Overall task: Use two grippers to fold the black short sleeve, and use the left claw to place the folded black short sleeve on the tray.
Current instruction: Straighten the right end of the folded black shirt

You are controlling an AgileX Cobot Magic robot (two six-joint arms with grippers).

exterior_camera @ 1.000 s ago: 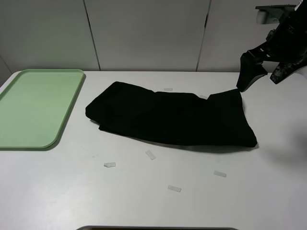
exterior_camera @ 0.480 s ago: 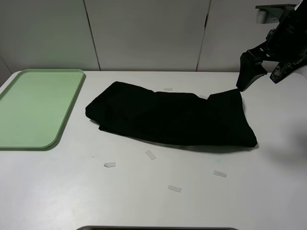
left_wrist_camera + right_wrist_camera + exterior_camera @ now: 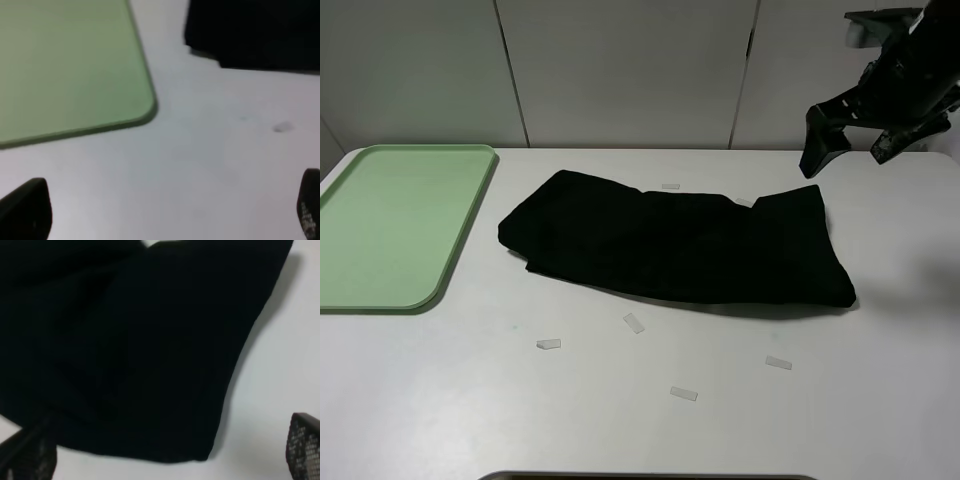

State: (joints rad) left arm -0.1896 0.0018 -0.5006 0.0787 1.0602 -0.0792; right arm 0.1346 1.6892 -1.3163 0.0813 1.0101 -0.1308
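Note:
I can see that one end of the black short sleeve [image 3: 512, 235] is close to the tray, so my right gripper should grab the opposite end [image 3: 812, 210] and pull the sleeve away first.
The black short sleeve [image 3: 670, 245] lies folded into a long band across the middle of the white table. The pale green tray [image 3: 390, 225] sits bare at the table's left end, apart from the shirt. My right gripper [image 3: 850, 150] hangs open in the air above the shirt's far right corner, touching nothing. In the right wrist view the shirt [image 3: 125, 340] fills most of the picture, and the right gripper [image 3: 167, 452] has its fingertips [image 3: 305, 445] wide apart. The left wrist view shows the tray's corner [image 3: 70, 65], the shirt's edge [image 3: 255, 35], and the left gripper [image 3: 167, 210] open and empty.
Several small clear tape strips [image 3: 634, 322] lie on the table in front of the shirt, and one more strip [image 3: 670, 186] lies behind it. A panelled wall stands behind the table. A dark edge [image 3: 650, 476] shows at the table's front.
My right gripper has shifted a little to the left. The shirt and tray have not moved.

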